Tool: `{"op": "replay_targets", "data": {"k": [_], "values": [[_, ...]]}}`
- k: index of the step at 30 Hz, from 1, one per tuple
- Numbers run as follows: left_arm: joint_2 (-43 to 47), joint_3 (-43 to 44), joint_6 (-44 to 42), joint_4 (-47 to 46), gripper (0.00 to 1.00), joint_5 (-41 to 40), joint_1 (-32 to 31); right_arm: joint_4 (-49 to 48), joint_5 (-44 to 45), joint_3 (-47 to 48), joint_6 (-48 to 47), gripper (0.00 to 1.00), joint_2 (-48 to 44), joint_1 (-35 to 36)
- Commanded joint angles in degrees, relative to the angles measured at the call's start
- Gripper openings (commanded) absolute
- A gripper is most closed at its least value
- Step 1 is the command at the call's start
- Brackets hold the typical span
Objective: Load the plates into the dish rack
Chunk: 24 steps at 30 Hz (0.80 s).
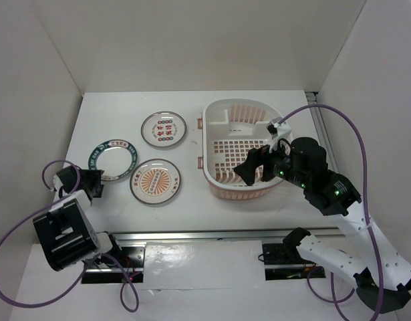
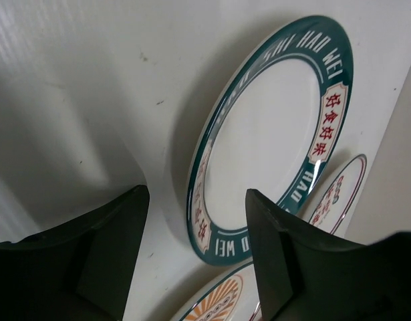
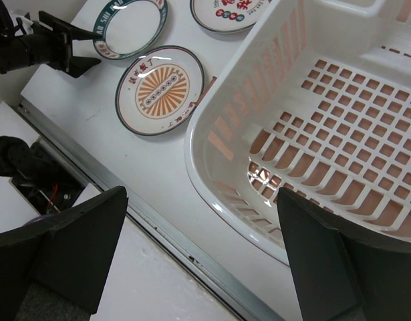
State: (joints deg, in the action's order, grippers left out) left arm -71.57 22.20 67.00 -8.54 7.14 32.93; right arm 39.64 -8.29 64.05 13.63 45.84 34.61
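The teal-rimmed plate (image 1: 114,159) lies flat, far from the rack, so my left gripper should lift it by its rim (image 2: 197,208) and hand it to my right gripper.
Three plates lie on the white table left of the rack: the red-green characters plate (image 1: 164,129), the teal-rimmed plate (image 1: 112,159) and the orange sunburst plate (image 1: 155,181). The pale pink dish rack (image 1: 225,107) stands at centre right with nothing in it. My left gripper (image 1: 95,184) is open and empty, low at the near-left edge of the teal-rimmed plate (image 2: 272,134). My right gripper (image 1: 255,166) is open and empty above the rack. The right wrist view shows the sunburst plate (image 3: 160,89) left of the rack.
A metal rail (image 1: 212,234) runs along the table's near edge. White walls enclose the table on the left, back and right. The right arm's purple cable (image 1: 339,114) arcs over the right side of the rack.
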Motion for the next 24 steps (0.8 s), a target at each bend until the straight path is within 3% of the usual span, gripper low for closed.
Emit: {"op": "replay_targets", "data": {"k": [1,3,7,11,14,15,19,24], "values": [[-4.62,0.48,1.37,-1.66,0.7,-2.65,-0.75,-3.6,-0.67,-0.33,-0.27,1.0,-0.14,-0.16],[-5.94,1.01,1.38,-2.36,0.65,-3.88,-1.37,-3.6,-0.67,-0.33,-0.27,1.0,-0.14,-0.16],[-8.14,2.15,1.99,-1.75,0.42,-5.03,-2.52,-3.6,-0.67,-0.33,-0.27,1.0,-0.14,-0.16],[-8.15,2.15,1.99,-1.75,0.38,-6.95,-2.52,-3.6,-0.67,-0.33,-0.27,1.0,-0.14,-0.16],[-9.37,3.03,1.99,0.35,0.05,-7.58,-2.52,-4.13,-0.67,-0.33,-0.27,1.0,-0.14,-0.16],[-9.38,3.81,1.99,1.06,0.0,-7.58,-2.0,-4.13,-0.67,-0.33,-0.27,1.0,-0.14,-0.16],[-10.17,5.4,3.22,3.44,0.0,-8.81,-0.85,-4.13,-1.28,-0.95,0.34,1.0,0.47,-0.16],[-4.37,5.66,2.61,0.63,0.0,-6.88,-0.85,-6.24,-1.29,-3.76,0.96,1.0,0.47,-0.16]]}}
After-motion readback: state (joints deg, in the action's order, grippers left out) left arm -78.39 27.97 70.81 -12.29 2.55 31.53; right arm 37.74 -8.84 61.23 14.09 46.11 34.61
